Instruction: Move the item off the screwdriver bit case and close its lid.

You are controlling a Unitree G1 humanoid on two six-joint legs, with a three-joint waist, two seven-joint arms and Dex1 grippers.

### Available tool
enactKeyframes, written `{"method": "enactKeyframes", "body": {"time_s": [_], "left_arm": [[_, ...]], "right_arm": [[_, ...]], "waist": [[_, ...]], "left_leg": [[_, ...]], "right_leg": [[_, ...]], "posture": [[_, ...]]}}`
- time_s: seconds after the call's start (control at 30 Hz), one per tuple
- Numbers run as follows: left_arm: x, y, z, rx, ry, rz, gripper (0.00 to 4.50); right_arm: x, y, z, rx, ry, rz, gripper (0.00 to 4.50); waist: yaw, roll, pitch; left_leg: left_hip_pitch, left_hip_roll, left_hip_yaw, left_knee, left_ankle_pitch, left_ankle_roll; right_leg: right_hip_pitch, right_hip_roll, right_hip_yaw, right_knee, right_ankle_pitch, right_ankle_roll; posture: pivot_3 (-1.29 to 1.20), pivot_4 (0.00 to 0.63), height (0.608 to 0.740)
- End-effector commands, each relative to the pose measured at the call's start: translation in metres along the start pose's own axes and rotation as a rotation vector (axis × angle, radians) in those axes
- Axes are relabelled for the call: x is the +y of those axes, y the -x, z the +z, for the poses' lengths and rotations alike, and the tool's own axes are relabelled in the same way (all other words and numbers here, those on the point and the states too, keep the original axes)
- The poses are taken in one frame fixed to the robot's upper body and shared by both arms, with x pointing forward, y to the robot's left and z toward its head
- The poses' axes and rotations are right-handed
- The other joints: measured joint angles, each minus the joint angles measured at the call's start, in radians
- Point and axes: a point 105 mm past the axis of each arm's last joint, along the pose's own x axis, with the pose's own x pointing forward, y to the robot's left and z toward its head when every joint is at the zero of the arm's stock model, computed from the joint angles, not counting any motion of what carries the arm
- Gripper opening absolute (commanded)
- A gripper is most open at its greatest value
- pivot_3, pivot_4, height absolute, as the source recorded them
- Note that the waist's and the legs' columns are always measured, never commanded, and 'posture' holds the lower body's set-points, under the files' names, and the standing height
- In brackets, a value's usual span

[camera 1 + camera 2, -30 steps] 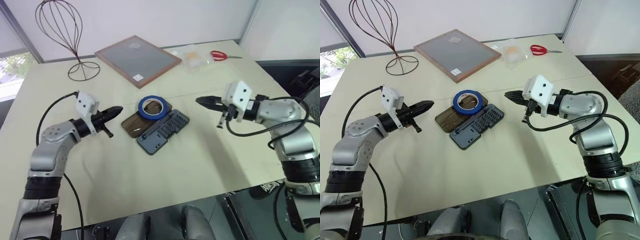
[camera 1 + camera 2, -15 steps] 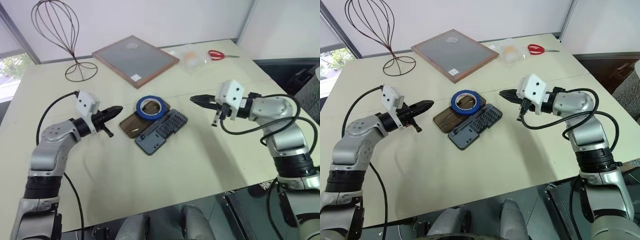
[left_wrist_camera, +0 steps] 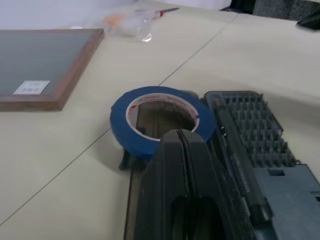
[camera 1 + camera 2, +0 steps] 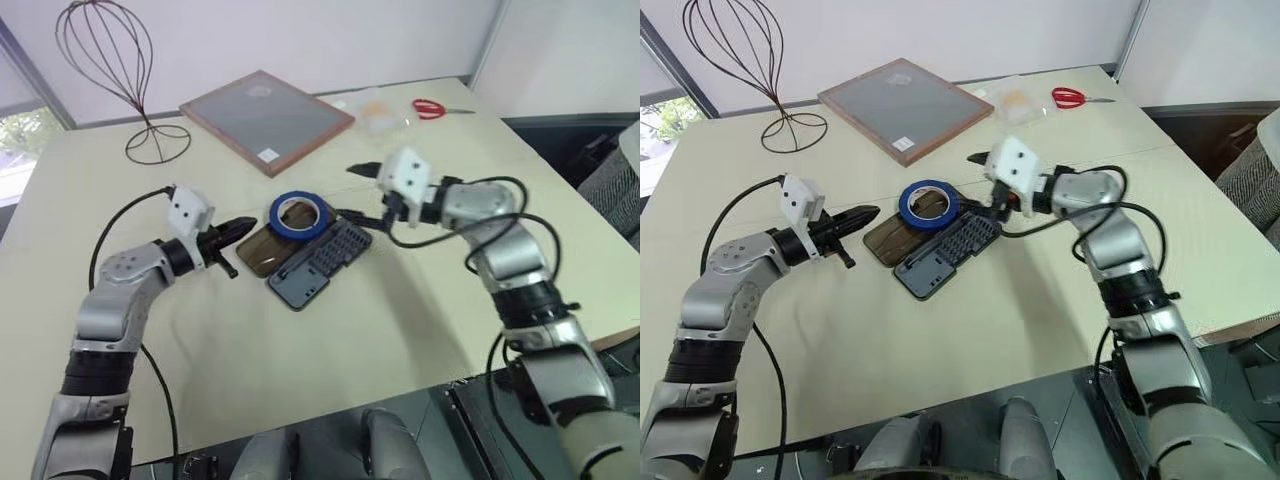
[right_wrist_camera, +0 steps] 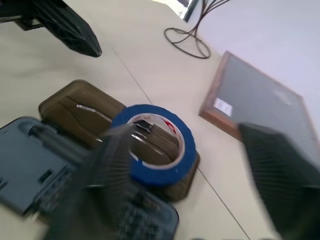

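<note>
I see a small black tab (image 5: 144, 125) through the hole, so I expect the lid's latch to come into view when I lift the blue roll of tape (image 4: 291, 232) away.
The blue roll of tape (image 4: 298, 213) lies on the far end of the open smoky-brown lid (image 4: 258, 250), which is folded out flat beside the dark grey screwdriver bit case (image 4: 322, 260) at mid-table. My right gripper (image 4: 356, 193) is open just right of the tape, one finger on its far side and one on its near side, apart from it. In the right wrist view the tape (image 5: 150, 174) sits between the blurred fingers (image 5: 102, 165). My left gripper (image 4: 243, 227) is shut and empty, its tip just left of the lid; its wrist view shows the tape (image 3: 120, 120) close ahead.
A wood-framed grey panel (image 4: 265, 112) lies at the back, a wire stand (image 4: 108, 55) at the back left. Red-handled scissors (image 4: 432, 108) and a clear plastic bag (image 4: 375, 108) are at the back right. Bare tabletop lies in front of the case.
My right gripper has swung left across the table to the tape and its fingers have opened. The left gripper has moved a little right towards the tape, still shut.
</note>
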Motion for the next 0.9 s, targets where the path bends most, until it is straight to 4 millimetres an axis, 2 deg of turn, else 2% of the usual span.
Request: {"method": "enactKeyframes", "body": {"time_s": [0.03,0.13,0.3,0.4,0.67,0.9], "left_arm": [[0.005,0.001,0.013,-0.037,-0.047,0.028,0.00],[0.012,0.008,0.013,-0.040,-0.044,0.074,0.00],[0.021,0.016,0.015,-0.051,-0.038,0.133,0.00],[0.022,0.017,0.015,-0.050,-0.040,0.143,0.00],[0.016,0.019,0.009,-0.046,-0.041,0.158,0.00],[0.012,0.019,0.007,-0.044,-0.042,0.165,0.00]], "right_arm": [[-0.002,-0.018,0.008,0.012,0.013,0.021,4.48],[0.005,-0.043,0.007,0.046,-0.044,0.060,4.48],[0.014,-0.069,0.001,0.091,-0.133,0.076,4.48],[0.021,-0.077,-0.003,0.108,-0.152,0.097,4.48],[0.049,-0.099,-0.029,0.212,-0.234,0.152,4.48],[0.058,-0.107,-0.042,0.257,-0.257,0.152,4.48]], "waist": [[0.001,0.000,0.000],[-0.001,0.000,0.000],[-0.006,0.000,0.000],[-0.006,0.000,0.000],[-0.027,0.000,0.000],[-0.031,0.001,0.000]], "left_leg": [[0.000,0.000,0.000,0.000,0.000,0.000],[0.000,0.000,0.000,0.000,0.000,0.000],[-0.001,0.000,-0.001,0.000,0.000,0.000],[0.000,0.000,-0.002,0.000,0.000,0.000],[0.000,0.000,-0.003,-0.001,0.000,-0.001],[0.000,0.000,-0.003,-0.002,0.000,-0.001]], "right_leg": [[0.000,0.000,0.000,0.000,0.000,0.000],[0.000,0.000,0.000,0.000,0.000,0.000],[-0.001,0.000,0.000,0.001,0.000,0.000],[0.000,0.000,-0.001,0.001,0.000,0.000],[-0.001,0.000,-0.001,0.001,0.000,0.000],[-0.001,0.000,-0.001,0.002,0.000,0.000]], "posture": [[0.00,0.150,0.740],[0.00,0.150,0.740],[0.00,0.150,0.740],[0.00,0.150,0.740],[0.00,0.150,0.740],[0.00,0.150,0.740]]}}
